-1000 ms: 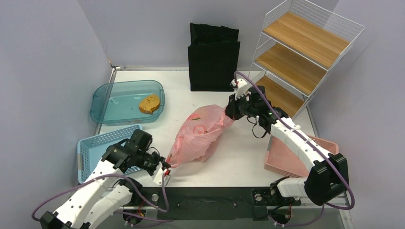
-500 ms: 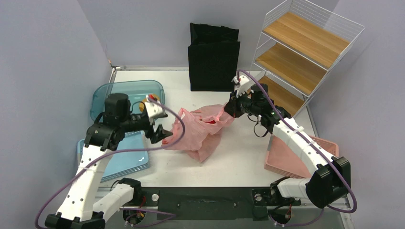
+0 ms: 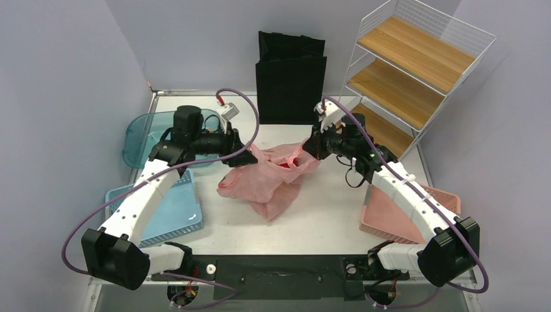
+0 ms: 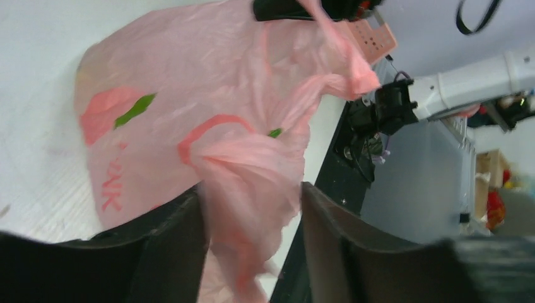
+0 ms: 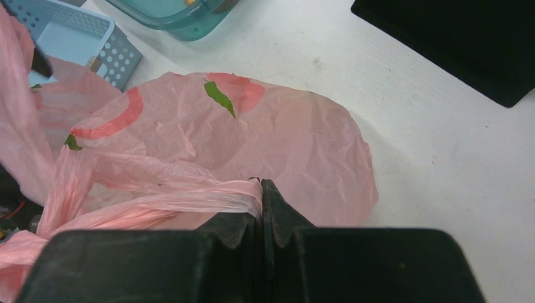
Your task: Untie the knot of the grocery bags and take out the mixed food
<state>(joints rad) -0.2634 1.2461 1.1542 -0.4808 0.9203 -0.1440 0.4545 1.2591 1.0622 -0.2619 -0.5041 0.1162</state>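
Note:
Next, my right gripper lets go of the twisted handle of the bag that it is on and pulls the bag's far rim (image 3: 281,148) open, because the pink bag's opening (image 3: 286,163) is narrow.
The pink grocery bag (image 3: 273,185) lies crumpled at the table's middle, also seen in the left wrist view (image 4: 189,82) and the right wrist view (image 5: 284,139). My right gripper (image 3: 310,148) is shut on a twisted pink handle (image 5: 158,205) at the bag's right end, as its own view (image 5: 260,186) shows. My left gripper (image 3: 245,155) is at the bag's upper left. Its jaws stand apart (image 4: 252,196) with loose pink plastic hanging between them. A twisted handle bunch (image 4: 328,82) shows near the mouth. Something red (image 3: 286,164) peeks from the mouth. Other food is hidden.
A black fabric tote (image 3: 290,78) stands at the back. A wire shelf (image 3: 416,71) is at the back right. A teal tray (image 3: 146,140) and a blue basket (image 3: 162,214) are at the left. A pink basket (image 3: 390,218) is at the right.
My left arm swung from the bag's near-left end up to its upper left, dragging and folding the bag. The mouth now gapes. My right gripper kept its hold.

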